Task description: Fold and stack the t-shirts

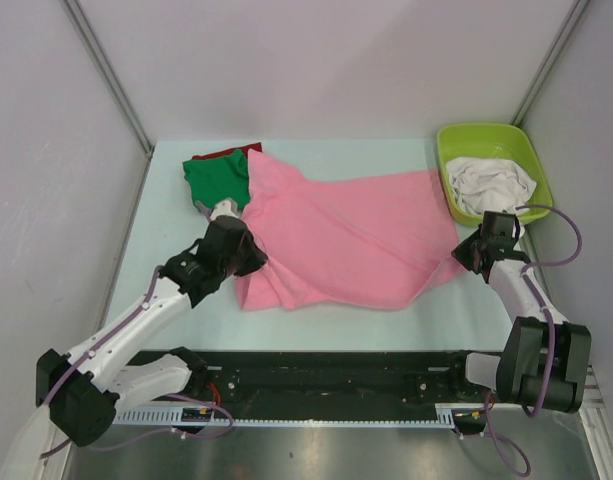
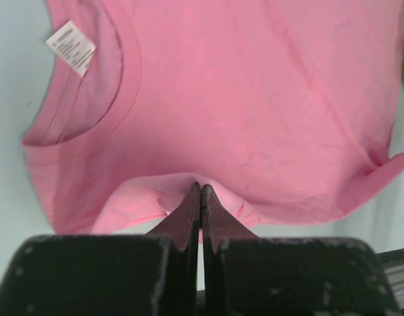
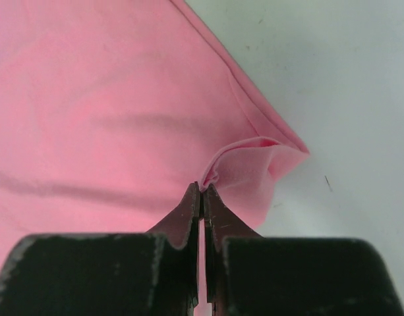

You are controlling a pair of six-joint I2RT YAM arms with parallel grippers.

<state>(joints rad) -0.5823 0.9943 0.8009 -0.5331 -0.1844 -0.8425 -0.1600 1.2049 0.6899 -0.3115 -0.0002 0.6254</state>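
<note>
The robot's grippers hold both ends of the pink t-shirt's near side, so the left gripper should keep carrying it over the flat body until it lies there.
A large pink t-shirt lies spread across the middle of the table. My left gripper is shut on a pinch of its left edge; the left wrist view shows the pink t-shirt with its white neck label beyond the closed left gripper. My right gripper is shut on the shirt's right corner, and the right wrist view shows the pink t-shirt bunched at the tips of the right gripper. A folded green t-shirt lies on a red t-shirt at the back left.
A lime-green plastic tub at the back right holds white t-shirts. Grey walls close in the table on the left, back and right. A black rail runs along the near edge between the arm bases.
</note>
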